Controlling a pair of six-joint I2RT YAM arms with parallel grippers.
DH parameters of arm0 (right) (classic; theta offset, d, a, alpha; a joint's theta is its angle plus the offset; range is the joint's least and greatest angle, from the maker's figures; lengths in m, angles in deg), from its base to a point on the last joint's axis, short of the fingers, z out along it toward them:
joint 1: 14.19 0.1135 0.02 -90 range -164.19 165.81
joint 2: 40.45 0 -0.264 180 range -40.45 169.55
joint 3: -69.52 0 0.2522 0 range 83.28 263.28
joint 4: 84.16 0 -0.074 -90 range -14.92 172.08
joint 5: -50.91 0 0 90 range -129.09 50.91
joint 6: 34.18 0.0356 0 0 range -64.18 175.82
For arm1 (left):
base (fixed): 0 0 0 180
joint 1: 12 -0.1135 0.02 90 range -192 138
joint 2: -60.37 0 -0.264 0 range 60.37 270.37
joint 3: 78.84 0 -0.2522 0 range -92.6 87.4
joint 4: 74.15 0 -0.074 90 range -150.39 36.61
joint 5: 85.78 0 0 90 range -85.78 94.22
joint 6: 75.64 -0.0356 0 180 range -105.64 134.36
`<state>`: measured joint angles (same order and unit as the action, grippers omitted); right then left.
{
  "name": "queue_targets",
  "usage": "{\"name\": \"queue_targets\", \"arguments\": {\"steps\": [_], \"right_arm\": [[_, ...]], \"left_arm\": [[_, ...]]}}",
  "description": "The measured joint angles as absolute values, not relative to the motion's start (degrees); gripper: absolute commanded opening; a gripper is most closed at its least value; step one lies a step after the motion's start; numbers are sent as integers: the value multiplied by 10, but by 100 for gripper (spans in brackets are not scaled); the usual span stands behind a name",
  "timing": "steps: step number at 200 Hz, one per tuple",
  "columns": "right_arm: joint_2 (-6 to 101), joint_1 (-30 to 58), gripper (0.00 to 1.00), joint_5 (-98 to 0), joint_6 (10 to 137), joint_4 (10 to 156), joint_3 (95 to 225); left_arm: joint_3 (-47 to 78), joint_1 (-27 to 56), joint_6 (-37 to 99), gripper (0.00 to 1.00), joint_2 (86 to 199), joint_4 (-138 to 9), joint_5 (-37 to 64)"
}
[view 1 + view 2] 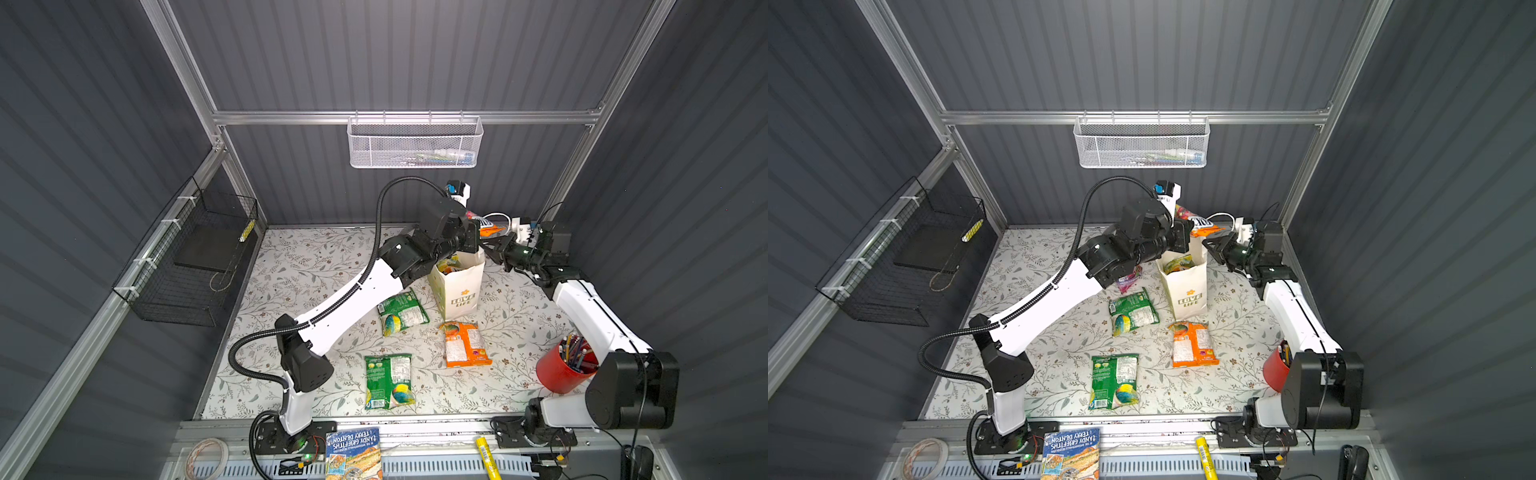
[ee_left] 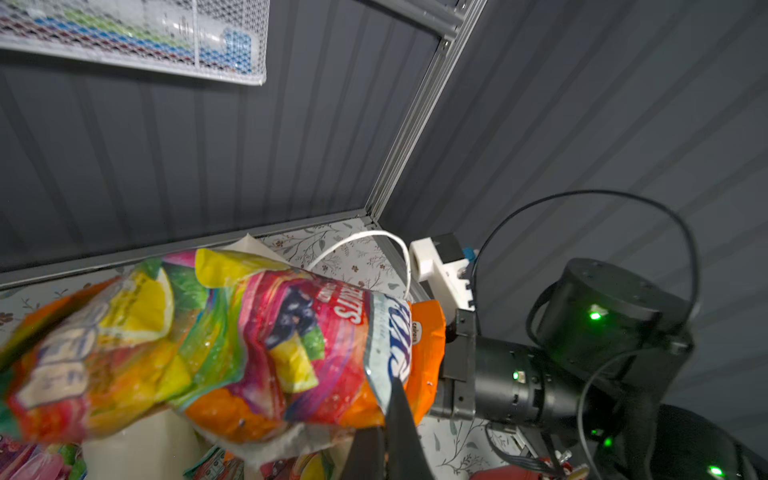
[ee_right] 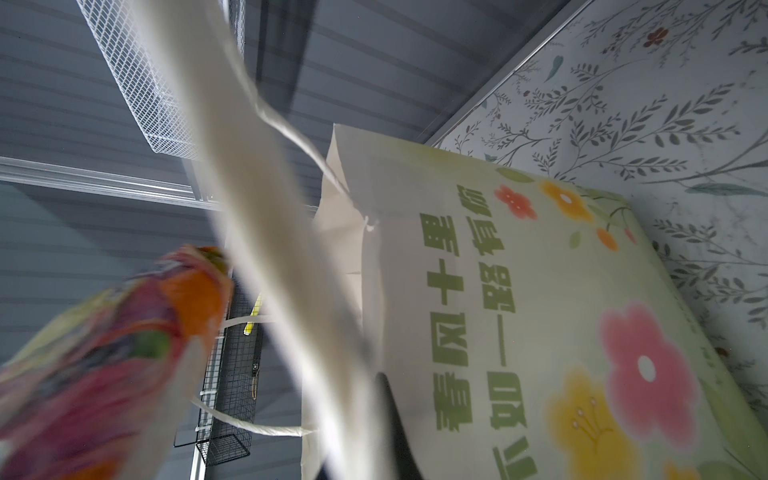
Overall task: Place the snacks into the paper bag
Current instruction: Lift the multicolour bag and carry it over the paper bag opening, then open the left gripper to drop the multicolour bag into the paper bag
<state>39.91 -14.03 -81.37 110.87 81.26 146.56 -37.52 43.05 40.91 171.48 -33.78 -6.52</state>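
My left gripper should now lower the FOX'S packet [image 1: 1204, 227] until it dips inside and then let go, because my right gripper holds the paper bag's opening [image 1: 1182, 260] open below the packet.
The white paper bag [image 1: 461, 291] [image 1: 1188, 293] [image 3: 540, 311] stands upright at the back right, with packets showing in its open mouth. My left gripper [image 2: 390, 399] [image 1: 477, 235] is shut on the end of a multicoloured FOX'S snack packet [image 2: 232, 345] [image 1: 1200, 223] [image 3: 104, 353], held just above the bag's mouth. My right gripper [image 3: 374, 436] [image 1: 493, 247] is shut on the bag's upper rim from the right side. On the table lie two green packets [image 1: 402, 311] [image 1: 388, 380] and an orange packet [image 1: 463, 344]. A magenta packet [image 1: 1129, 279] peeks out from under the left arm.
A red pencil cup [image 1: 565, 370] stands beside the right arm. A white mesh basket [image 1: 413, 143] hangs on the back wall and a black wire basket [image 1: 195, 257] on the left wall. A book [image 1: 353, 455] and a yellow marker [image 1: 484, 455] lie on the front rail.
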Motion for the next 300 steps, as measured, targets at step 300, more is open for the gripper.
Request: {"name": "queue_targets", "arguments": {"steps": [300], "right_arm": [[396,-142,0,-796,1104,802,1466]], "left_arm": [[-516,430,419,0,1866,-148,-174]]}}
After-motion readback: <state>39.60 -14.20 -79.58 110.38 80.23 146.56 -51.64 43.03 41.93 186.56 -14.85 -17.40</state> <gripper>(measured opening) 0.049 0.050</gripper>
